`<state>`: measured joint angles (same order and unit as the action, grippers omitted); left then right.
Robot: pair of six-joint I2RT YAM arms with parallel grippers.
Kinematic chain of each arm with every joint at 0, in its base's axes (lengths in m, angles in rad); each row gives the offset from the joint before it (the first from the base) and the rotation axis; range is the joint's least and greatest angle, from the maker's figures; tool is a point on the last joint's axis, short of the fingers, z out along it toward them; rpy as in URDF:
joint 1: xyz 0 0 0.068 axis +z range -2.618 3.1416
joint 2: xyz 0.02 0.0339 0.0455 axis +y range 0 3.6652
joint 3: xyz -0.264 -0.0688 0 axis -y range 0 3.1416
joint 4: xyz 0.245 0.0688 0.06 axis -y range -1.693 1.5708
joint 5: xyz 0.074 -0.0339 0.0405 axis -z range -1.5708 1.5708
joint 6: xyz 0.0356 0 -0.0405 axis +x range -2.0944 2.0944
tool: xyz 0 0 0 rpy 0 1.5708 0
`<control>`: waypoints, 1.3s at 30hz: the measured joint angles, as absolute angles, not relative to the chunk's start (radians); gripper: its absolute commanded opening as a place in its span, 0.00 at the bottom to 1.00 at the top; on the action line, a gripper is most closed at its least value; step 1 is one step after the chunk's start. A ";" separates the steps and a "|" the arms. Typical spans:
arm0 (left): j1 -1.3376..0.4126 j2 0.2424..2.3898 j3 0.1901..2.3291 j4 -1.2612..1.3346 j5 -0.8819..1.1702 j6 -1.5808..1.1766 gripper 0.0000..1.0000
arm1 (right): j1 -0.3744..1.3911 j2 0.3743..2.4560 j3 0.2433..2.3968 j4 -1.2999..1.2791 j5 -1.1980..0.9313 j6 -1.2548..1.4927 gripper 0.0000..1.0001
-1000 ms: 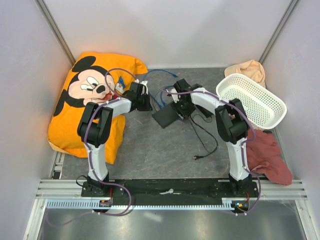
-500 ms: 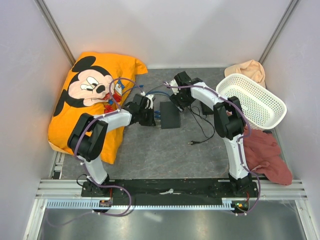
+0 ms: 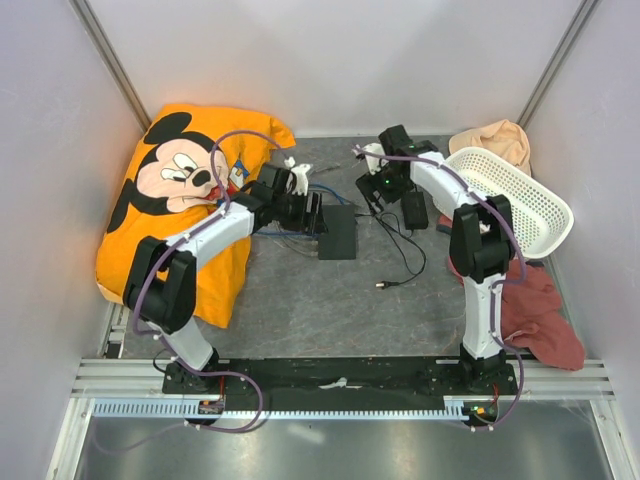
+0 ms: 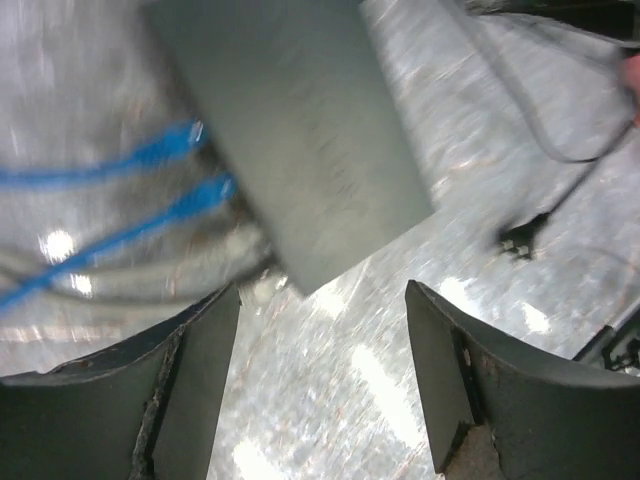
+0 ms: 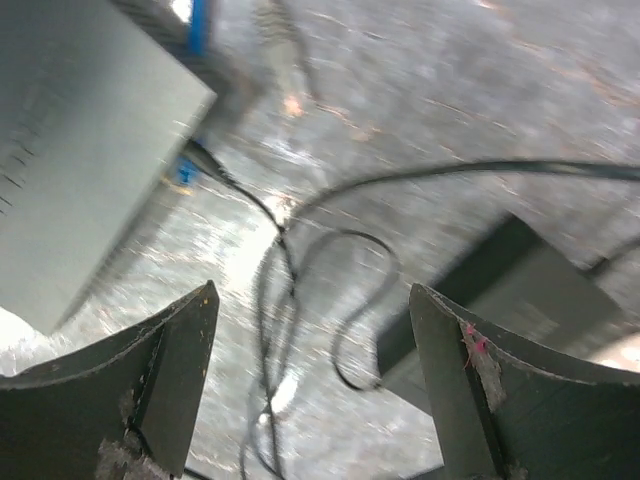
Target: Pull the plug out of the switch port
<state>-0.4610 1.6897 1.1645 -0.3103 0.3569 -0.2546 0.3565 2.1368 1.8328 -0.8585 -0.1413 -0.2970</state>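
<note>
My right gripper sits over the black cord's slack (image 5: 288,278), so it should straddle the black plug at the box's edge (image 5: 204,159) while my left gripper steadies the box.
The switch box (image 3: 338,232) is a flat black rectangle lying mid-table. In the left wrist view the switch box (image 4: 290,130) fills the top, and two blue plugs (image 4: 212,188) meet the row of ports along its left edge; blur hides how deep they sit. My left gripper (image 4: 322,290) is open just off that edge with nothing between its fingers, and in the top view the left gripper (image 3: 308,213) sits by the box's left side. My right gripper (image 5: 312,288) is open over a loose black cord (image 5: 340,300), behind and right of the box (image 5: 80,150); from above the right gripper (image 3: 380,188) is apart from it.
Blue cables (image 3: 290,238) trail left from the box toward an orange Mickey Mouse cushion (image 3: 170,190). A black power brick (image 3: 414,210) and its thin cord (image 3: 405,262) lie right of the box. A white basket (image 3: 510,200) and cloths (image 3: 535,310) sit at the right.
My left gripper has opened after being shut and reached right to the box's edge. The box turned square. My right gripper opened wider and drew back to the rear right.
</note>
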 measured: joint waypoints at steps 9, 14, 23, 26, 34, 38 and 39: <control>-0.431 1.858 1.513 -0.380 0.478 -0.055 0.64 | 0.215 2.137 1.959 -0.870 -0.427 -0.437 0.83; -0.417 1.957 1.570 -0.396 0.535 -0.058 0.60 | 0.225 2.169 2.055 -0.867 -0.565 -0.527 0.76; -0.403 2.020 1.557 -0.421 0.547 -0.191 0.66 | 0.253 2.173 1.899 -0.856 -0.600 -0.650 0.77; -0.375 2.022 1.534 -0.402 0.530 -0.271 0.68 | 0.261 2.174 1.893 -0.865 -0.580 -0.671 0.77; -0.331 2.125 1.587 -0.369 0.501 -0.332 0.71 | 0.284 2.188 1.897 -0.853 -0.580 -0.706 0.71; -0.345 2.147 1.600 -0.370 0.472 -0.324 0.69 | 0.284 2.205 1.901 -0.846 -0.588 -0.714 0.68; -0.345 2.147 1.600 -0.370 0.471 -0.324 0.69 | 0.284 2.209 1.904 -0.842 -0.588 -0.715 0.68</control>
<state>-0.3454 2.1471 1.5997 -0.3698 0.4709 -0.3237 0.2844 2.2086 1.9038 -0.8425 -0.5884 -0.7155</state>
